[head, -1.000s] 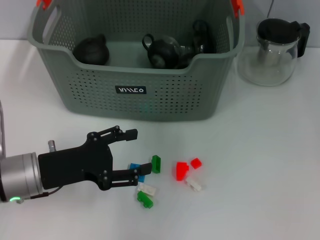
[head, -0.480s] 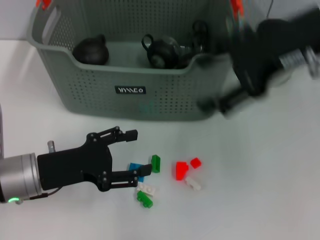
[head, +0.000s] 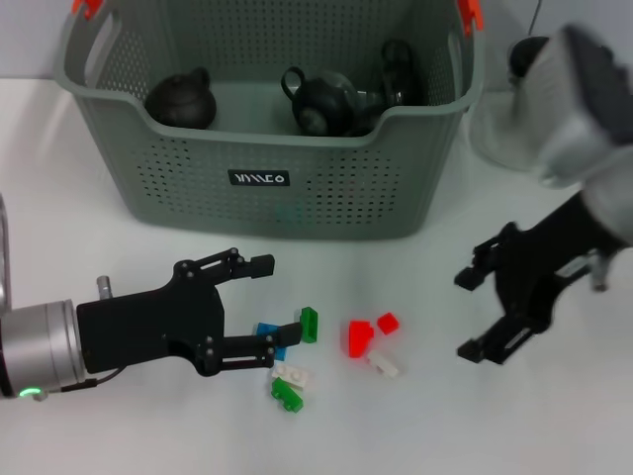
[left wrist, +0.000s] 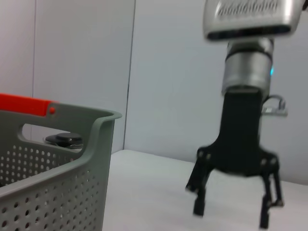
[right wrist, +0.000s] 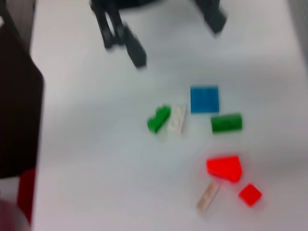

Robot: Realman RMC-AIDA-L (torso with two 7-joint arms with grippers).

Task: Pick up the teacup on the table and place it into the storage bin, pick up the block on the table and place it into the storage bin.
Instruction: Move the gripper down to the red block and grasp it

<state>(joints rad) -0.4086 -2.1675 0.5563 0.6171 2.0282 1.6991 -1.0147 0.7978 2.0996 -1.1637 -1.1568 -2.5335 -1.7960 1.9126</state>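
Note:
The way to the small red block is clear in front of my right gripper's spread fingers. I should keep moving in until they are on both sides of the block (head: 388,323).
The grey-green storage bin (head: 277,203) stands at the back of the table, with three dark rounded tea vessels (head: 321,104) lying inside. No teacup shows on the table. Small blocks lie scattered in front of the bin: blue (head: 267,331), green (head: 310,324), red (head: 358,337) and white (head: 384,365). My left gripper (head: 277,297) is open just left of the blue block, its lower finger beside it. Open as well, my right gripper (head: 465,315) hovers to the right of the red blocks, holding nothing. The right wrist view shows the same blocks (right wrist: 204,99) and the left gripper (right wrist: 177,41).
A glass pitcher (head: 514,59) with a black lid stands right of the bin, mostly hidden behind my right arm. The left wrist view shows the bin's wall (left wrist: 57,192) and the right gripper (left wrist: 231,215) over the white table.
My right arm has swung down from beside the pitcher to the table right of the blocks. The left gripper and the blocks have not moved.

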